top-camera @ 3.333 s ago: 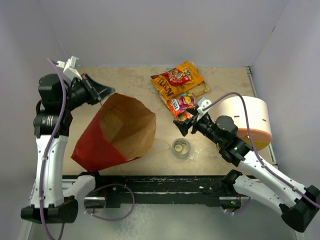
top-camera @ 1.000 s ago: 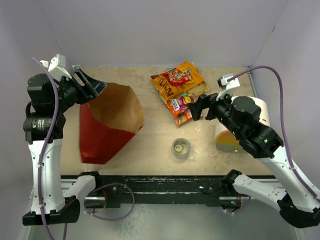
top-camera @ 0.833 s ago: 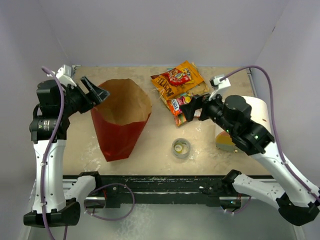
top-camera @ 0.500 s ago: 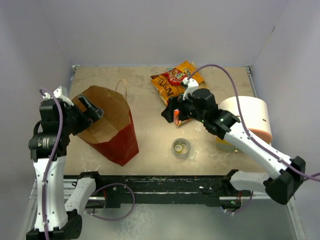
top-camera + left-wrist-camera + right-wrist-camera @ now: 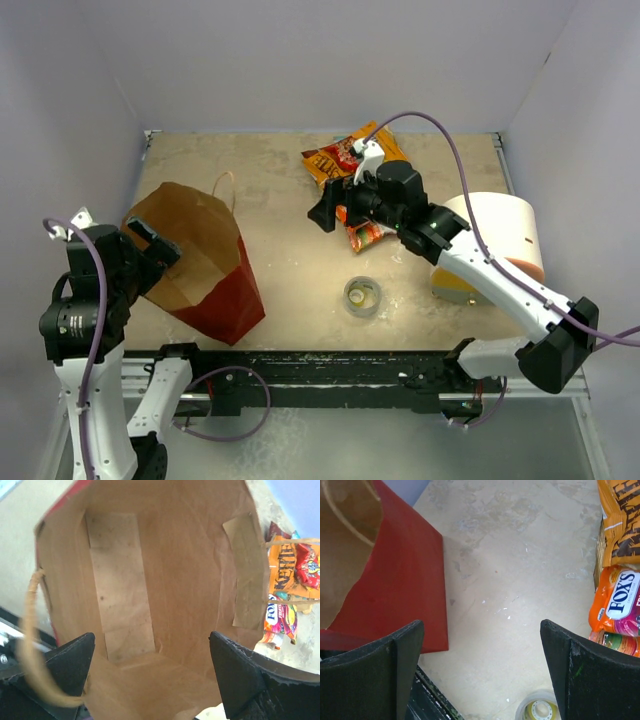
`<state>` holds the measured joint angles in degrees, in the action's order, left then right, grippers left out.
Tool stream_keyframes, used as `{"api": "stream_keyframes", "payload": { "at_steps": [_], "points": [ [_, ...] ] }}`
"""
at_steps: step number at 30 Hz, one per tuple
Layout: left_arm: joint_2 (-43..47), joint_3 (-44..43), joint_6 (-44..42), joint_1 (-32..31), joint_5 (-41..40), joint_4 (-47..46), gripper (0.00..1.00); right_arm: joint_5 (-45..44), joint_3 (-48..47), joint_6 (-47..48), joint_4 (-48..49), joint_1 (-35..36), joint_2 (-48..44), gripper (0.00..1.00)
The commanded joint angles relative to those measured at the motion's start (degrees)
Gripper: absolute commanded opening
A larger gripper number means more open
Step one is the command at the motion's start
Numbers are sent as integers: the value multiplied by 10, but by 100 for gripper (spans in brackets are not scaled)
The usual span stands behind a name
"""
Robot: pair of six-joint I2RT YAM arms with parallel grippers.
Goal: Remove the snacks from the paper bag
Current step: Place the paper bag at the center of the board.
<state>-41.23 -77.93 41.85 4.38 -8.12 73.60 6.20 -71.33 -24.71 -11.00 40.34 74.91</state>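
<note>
The empty paper bag is standing close up against my left gripper at the front edge [image 5: 236, 318], so my right gripper should grab the bag's far handle [image 5: 227, 180] and pull the bag outward, away from that edge.
The paper bag [image 5: 225, 297] stands tilted at the near left, red outside, its brown mouth turned toward my left gripper [image 5: 150, 246]. That gripper [image 5: 150, 672] is open right at the mouth, and the bag's inside [image 5: 150, 580] shows only bare paper. The snacks lie on the table at the back middle: an orange-brown packet [image 5: 335, 160] and smaller red-yellow ones [image 5: 365, 236]. They also show past the bag's rim as the packets [image 5: 292, 575]. My right gripper [image 5: 325, 210] hovers open left of the snacks. Between its fingers [image 5: 482, 665] is bare table, with the bag [image 5: 395, 580] to the left and a Fox's packet [image 5: 620, 605] to the right.
A small tape roll [image 5: 362, 296] lies near the front middle, also seen as the roll [image 5: 537, 710]. A cream-white cylinder [image 5: 497, 240] with an orange base lies on its side at the right. Walls close in the table on three sides.
The left gripper has let go of the bag's rim and drawn back to the near left. The bag has swung to the near left. The right arm has reached left past the snacks.
</note>
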Motion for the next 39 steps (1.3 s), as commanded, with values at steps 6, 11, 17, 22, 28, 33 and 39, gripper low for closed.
{"api": "stream_keyframes", "payload": {
  "at_steps": [6, 11, 17, 22, 28, 33, 39],
  "points": [
    [53, 20, 159, 3, -55, 115, 99, 85, -33, 8, 79, 9, 28, 100],
    [82, -17, 175, 3, -95, 135, 99, 119, -80, 2, 114, 51, 93, 100],
    [102, -19, 191, 3, -90, 151, 99, 106, -186, 6, 150, 92, 194, 100],
    [113, -17, 181, 3, -95, 151, 99, 50, -279, 32, 149, 129, 275, 98],
    [113, -25, 174, 3, -116, 150, 99, 70, -361, 28, 141, 148, 345, 79],
    [104, -22, 177, 3, -121, 150, 99, 51, -419, 34, 143, 169, 382, 73],
    [102, -12, 167, 3, -125, 150, 99, -66, -482, 42, 134, 171, 422, 0]
  ]
}}
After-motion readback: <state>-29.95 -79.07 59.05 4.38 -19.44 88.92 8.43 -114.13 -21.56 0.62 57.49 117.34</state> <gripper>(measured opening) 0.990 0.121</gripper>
